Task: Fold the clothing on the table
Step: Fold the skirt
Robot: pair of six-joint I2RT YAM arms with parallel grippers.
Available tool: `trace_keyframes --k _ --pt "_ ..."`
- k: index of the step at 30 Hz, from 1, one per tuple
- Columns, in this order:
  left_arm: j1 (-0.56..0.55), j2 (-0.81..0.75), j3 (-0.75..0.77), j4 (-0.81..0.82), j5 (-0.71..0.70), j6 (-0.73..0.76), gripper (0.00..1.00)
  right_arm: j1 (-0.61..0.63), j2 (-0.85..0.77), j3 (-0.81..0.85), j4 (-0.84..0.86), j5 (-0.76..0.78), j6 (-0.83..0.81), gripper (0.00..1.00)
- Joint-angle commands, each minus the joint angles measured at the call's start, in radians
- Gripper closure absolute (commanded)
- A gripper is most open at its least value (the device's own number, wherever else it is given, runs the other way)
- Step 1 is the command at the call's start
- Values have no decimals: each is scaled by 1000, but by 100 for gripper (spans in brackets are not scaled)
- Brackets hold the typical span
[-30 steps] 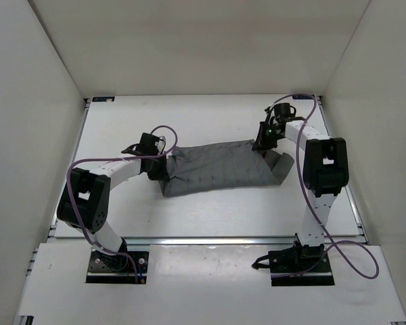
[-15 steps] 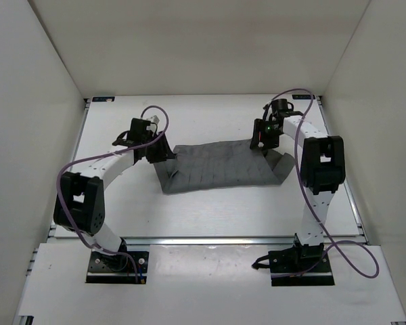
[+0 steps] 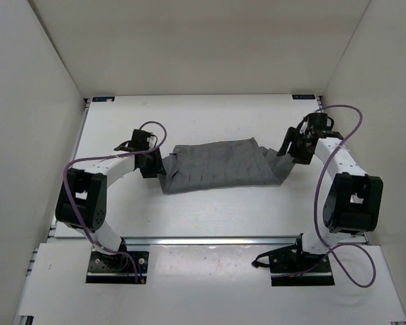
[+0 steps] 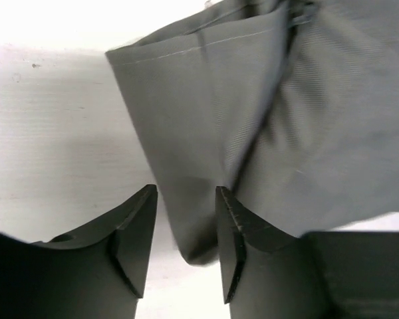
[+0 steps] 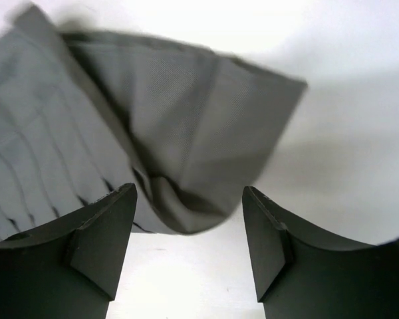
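Observation:
The clothing's rounded fold (image 4: 194, 232) is loose between the open fingers, so next my left gripper pinches it to keep it still before my right gripper folds the opposite end (image 3: 279, 166) over.
The clothing (image 3: 220, 166) is a dark grey pleated garment lying spread flat across the middle of the table (image 3: 189, 217). My left gripper (image 3: 154, 162) sits at its left end. In the left wrist view this gripper (image 4: 186, 191) is open, and a rounded fold of the clothing (image 4: 286, 100) lies loose between the fingers, not pinched. My right gripper (image 3: 286, 144) is at the clothing's right end. In the right wrist view it (image 5: 188, 190) stands wide open, with a folded corner of the clothing (image 5: 173, 119) just ahead of the fingertips and bare table between them.
White upright walls (image 3: 40, 81) close in the left, back and right sides. Metal edge rails (image 3: 210, 240) run along the table's front. The arm bases (image 3: 115, 264) and looping purple cables (image 3: 338, 203) sit at the near edge.
Both grippers have opened and let go of the clothing's ends. The right arm has swung out to the right, and the left gripper has drawn back a little. The clothing now lies flat.

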Motion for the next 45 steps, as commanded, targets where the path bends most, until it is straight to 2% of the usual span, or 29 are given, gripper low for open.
trace_keyframes --k 1,3,9,11,13,17,20,22,24,26,27,29,30,32,38,41,45 --pt "2 46 25 -16 -21 8 47 -5 -26 -79 7 57 55 38" --pt "-12 55 22 -7 -26 4 42 -27 -34 -118 4 62 65 38" --pt "-26 73 5 -5 -70 -18 42 -57 -20 -188 47 54 64 37" --pt "-12 80 -4 16 -47 -25 49 -54 -2 -196 56 59 70 37" --pt "-21 84 -3 19 -49 -21 70 -54 23 -196 60 77 78 37" --pt "-27 101 6 24 -26 -19 89 -67 76 -204 98 54 101 37" --pt "-32 100 2 33 -16 -21 97 -62 139 -167 109 73 107 39" --pt "-29 107 0 33 -9 -18 100 -57 179 -150 109 68 116 48" --pt "-26 106 -1 35 -7 -18 100 -44 191 -115 112 85 116 57" --pt "-26 104 -4 32 -6 -11 100 -36 199 -101 113 68 119 59" --pt "-21 106 0 32 -1 -13 100 -36 217 -80 101 60 113 63" --pt "-21 100 -1 30 4 -11 100 -38 236 -64 90 12 99 81" --pt "-20 101 -9 33 14 -13 100 -39 236 -51 101 -8 85 100" --pt "-20 101 -4 38 17 -8 100 -24 219 -43 106 -22 59 100" --pt "-23 98 -3 36 25 -14 100 54 40 22 86 -126 -4 100" --pt "-27 89 -7 45 28 -14 100 177 -25 78 63 -145 1 100" --pt "-27 83 -12 45 23 -22 100 313 -62 106 124 -222 76 100"
